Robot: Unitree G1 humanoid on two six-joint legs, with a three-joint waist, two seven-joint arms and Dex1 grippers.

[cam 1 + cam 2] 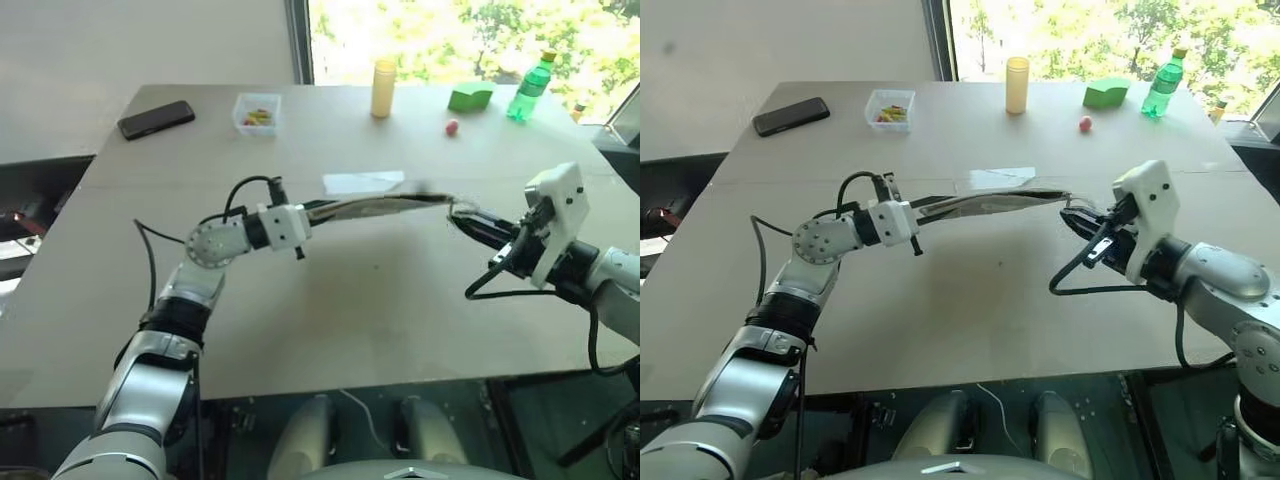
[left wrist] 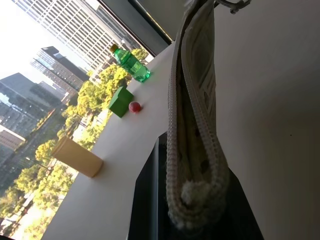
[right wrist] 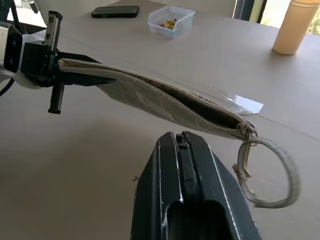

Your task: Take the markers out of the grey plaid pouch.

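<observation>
The zipper gaping [image 3: 192, 96] along the pouch's top means my right gripper should leave the loop pull and go with closed fingers into the pouch's opening [image 3: 207, 111] for the markers.
The grey plaid pouch [image 1: 385, 204] hangs stretched out level above the table. My left gripper [image 1: 325, 210] is shut on its left end. The zipper edge faces up and gapes partly open, showing a dark inside [image 3: 195, 102]. The loop pull [image 3: 280, 170] dangles from the pouch's right end. My right gripper [image 3: 177, 137] is shut with nothing between its fingers, its tips just short of that end and beside the loop. The markers are hidden from view.
A white paper scrap [image 1: 362, 182] lies on the table beyond the pouch. Along the far edge stand a black phone [image 1: 156, 118], a clear box of small items [image 1: 257, 112], a yellow cup [image 1: 383, 88], a green block [image 1: 470, 97], a red ball [image 1: 452, 127] and a green bottle [image 1: 530, 88].
</observation>
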